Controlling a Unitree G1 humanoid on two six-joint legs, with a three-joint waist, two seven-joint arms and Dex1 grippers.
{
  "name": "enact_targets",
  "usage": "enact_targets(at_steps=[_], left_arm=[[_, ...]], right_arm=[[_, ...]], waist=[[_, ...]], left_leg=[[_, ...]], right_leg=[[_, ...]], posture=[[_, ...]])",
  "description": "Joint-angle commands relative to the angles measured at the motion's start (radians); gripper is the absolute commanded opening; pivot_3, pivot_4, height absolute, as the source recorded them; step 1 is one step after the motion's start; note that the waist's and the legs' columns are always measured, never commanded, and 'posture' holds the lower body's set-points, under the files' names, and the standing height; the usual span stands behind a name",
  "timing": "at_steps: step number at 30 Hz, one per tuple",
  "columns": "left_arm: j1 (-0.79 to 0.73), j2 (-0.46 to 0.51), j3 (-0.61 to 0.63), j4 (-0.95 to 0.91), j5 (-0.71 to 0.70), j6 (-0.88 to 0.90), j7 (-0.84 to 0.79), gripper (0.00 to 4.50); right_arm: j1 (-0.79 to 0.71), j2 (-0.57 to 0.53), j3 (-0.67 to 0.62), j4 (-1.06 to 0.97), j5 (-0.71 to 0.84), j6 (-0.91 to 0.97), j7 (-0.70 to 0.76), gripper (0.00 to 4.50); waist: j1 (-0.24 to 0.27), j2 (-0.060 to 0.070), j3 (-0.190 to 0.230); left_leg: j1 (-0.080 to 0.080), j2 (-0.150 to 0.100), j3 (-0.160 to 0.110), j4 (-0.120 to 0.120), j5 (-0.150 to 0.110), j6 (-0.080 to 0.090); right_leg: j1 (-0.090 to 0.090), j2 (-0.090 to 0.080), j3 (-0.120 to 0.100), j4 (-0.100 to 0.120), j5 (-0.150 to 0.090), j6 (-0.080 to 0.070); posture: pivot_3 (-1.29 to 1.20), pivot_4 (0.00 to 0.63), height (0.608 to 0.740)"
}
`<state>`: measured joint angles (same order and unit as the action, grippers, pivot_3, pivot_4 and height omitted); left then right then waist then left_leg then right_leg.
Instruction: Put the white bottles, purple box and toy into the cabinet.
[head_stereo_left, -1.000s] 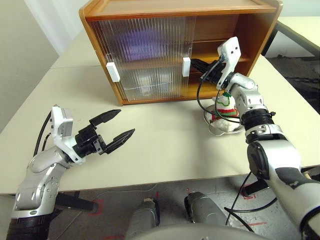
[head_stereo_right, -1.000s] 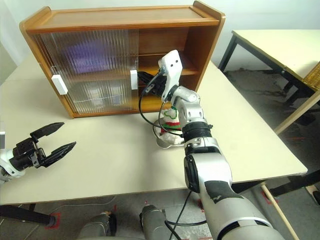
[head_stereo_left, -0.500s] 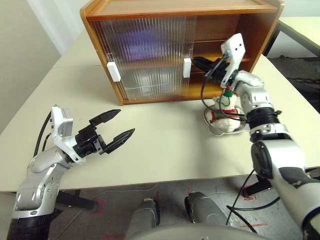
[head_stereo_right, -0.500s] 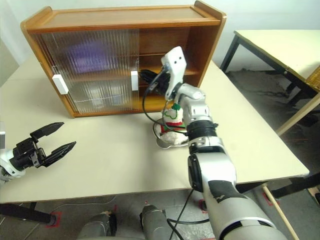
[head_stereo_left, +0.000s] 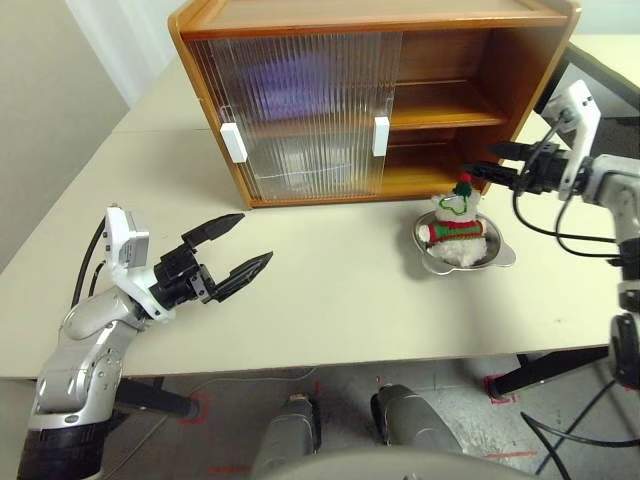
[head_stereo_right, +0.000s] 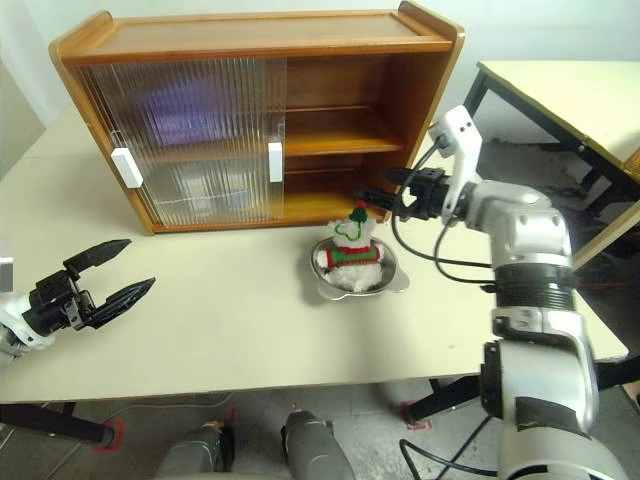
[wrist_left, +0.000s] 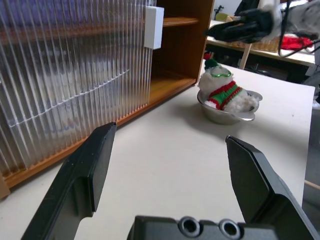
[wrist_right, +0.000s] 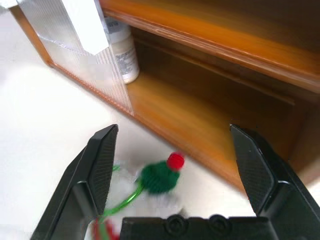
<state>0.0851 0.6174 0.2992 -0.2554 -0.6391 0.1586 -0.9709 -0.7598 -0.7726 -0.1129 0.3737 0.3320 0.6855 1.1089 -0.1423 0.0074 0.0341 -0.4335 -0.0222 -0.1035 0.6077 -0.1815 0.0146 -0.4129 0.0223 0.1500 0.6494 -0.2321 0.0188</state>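
Note:
The toy (head_stereo_left: 458, 230) should come free right away and leave the metal dish empty when I lift it, because open space shows inside the dish's rim (head_stereo_left: 492, 246).
The toy (head_stereo_left: 455, 222), a white plush bear with a striped scarf and green hat, sits in a shiny metal dish (head_stereo_left: 500, 258) in front of the cabinet (head_stereo_left: 520, 90). The cabinet's right half stands uncovered. A white bottle (wrist_right: 122, 50) stands on the lower shelf just behind the door's edge. A purple blur behind the upper ribbed door (head_stereo_left: 290, 80) is the purple box. My right gripper (head_stereo_left: 478, 162) hovers open above and right of the toy, pointing left, holding nothing. My left gripper (head_stereo_left: 240, 250) is open and holds nothing over the table's front left.
Two ribbed sliding doors with white block handles (head_stereo_left: 381, 135) cover the cabinet's left part. The cream table (head_stereo_left: 330, 310) has bare surface between the left gripper and the dish. Another table (head_stereo_right: 560, 85) stands to the right, beyond a gap.
My right gripper has pulled away from the door's edge to the right and opened, uncovering the toy. The left arm has kept still. The camera has shifted slightly.

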Motion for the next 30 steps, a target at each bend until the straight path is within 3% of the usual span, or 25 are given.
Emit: enact_targets(at_steps=[1,5,9,15,23,30], left_arm=[[0.004,0.013,0.005,-0.006,0.001,0.014,0.0,4.5],[0.005,0.017,0.006,-0.007,-0.001,0.022,-0.003,4.5],[-0.015,0.018,-0.001,-0.004,-0.001,0.03,-0.001,4.5],[-0.018,0.017,0.001,-0.001,0.002,0.031,-0.006,4.5],[-0.014,0.016,0.005,-0.005,0.002,0.029,-0.004,4.5],[-0.007,0.023,0.009,-0.004,0.01,0.029,-0.001,4.5]], right_arm=[[0.046,-0.069,-0.021,-0.18,0.089,0.267,-0.017,4.48],[0.11,-0.146,0.035,-0.355,0.113,0.464,-0.062,4.48],[0.132,-0.153,0.08,-0.425,0.11,0.562,-0.125,4.48],[0.154,-0.158,0.132,-0.429,0.105,0.58,-0.163,4.48],[0.159,-0.08,0.146,-0.429,0.114,0.589,-0.227,4.48],[0.151,-0.03,0.159,-0.408,0.095,0.58,-0.287,4.48]], waist=[[0.001,0.0,0.0],[0.003,-0.001,0.0],[-0.001,-0.001,0.001],[0.001,-0.001,0.001],[0.001,-0.001,0.001],[0.005,-0.001,0.001]], left_leg=[[0.0,0.0,0.0,0.0,0.0,-0.001],[0.0,0.0,0.0,0.0,-0.002,-0.003],[0.0,0.0,0.0,0.0,-0.007,-0.011],[0.0,-0.001,-0.001,0.0,-0.006,-0.01],[0.0,0.0,-0.001,0.0,-0.001,0.002],[-0.001,0.0,-0.001,-0.001,-0.002,0.003]], right_leg=[[0.0,0.0,0.0,0.0,-0.003,0.005],[0.001,0.0,0.0,0.0,-0.005,0.005],[0.0,0.0,0.001,0.0,-0.006,0.007],[0.0,0.0,0.001,0.0,-0.007,0.008],[-0.001,0.0,0.001,0.0,-0.01,0.009],[-0.001,0.0,0.001,0.0,-0.011,0.009]], posture=[[-0.18,0.081,0.74],[-0.18,0.082,0.74],[-0.19,0.081,0.74],[-0.19,0.082,0.74],[-0.18,0.084,0.74],[-0.18,0.079,0.74]])
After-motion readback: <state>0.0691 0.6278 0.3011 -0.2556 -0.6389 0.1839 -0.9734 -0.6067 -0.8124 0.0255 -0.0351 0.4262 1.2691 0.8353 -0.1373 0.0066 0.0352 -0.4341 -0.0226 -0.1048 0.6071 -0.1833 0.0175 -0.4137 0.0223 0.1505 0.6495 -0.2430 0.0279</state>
